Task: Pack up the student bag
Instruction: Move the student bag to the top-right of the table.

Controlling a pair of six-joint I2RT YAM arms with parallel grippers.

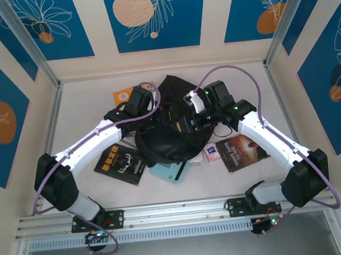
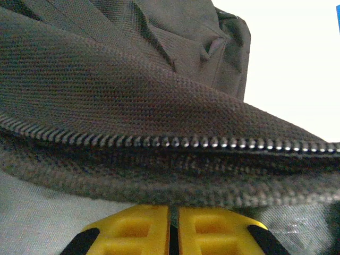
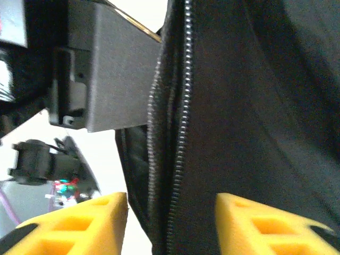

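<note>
The teal flat item (image 1: 169, 168) is partly covered by the bag, so my right gripper should grab the zipper edge (image 3: 177, 172) and pull the bag out of the way, which will free my left gripper.
The student bag (image 1: 173, 140) is a black fabric backpack lying in the middle of the table between both arms. My left gripper (image 1: 155, 118) is at its left upper edge. In the left wrist view the yellow fingertips (image 2: 143, 223) are pressed together on the bag's mesh rim just below a zipper line (image 2: 175, 142). My right gripper (image 1: 187, 124) reaches in from the right. Its yellow fingers (image 3: 79, 223) stand apart on either side of the bag's zipper edge (image 3: 180, 133), not touching it. The bag's inside is hidden.
Around the bag lie a black-covered book (image 1: 120, 162), an orange-covered item (image 1: 123, 96), a teal flat item (image 1: 170, 172), a small pink pack (image 1: 211, 152) and a dark book (image 1: 242, 151). A grey part of the other arm (image 3: 114, 79) sits close behind the right fingers.
</note>
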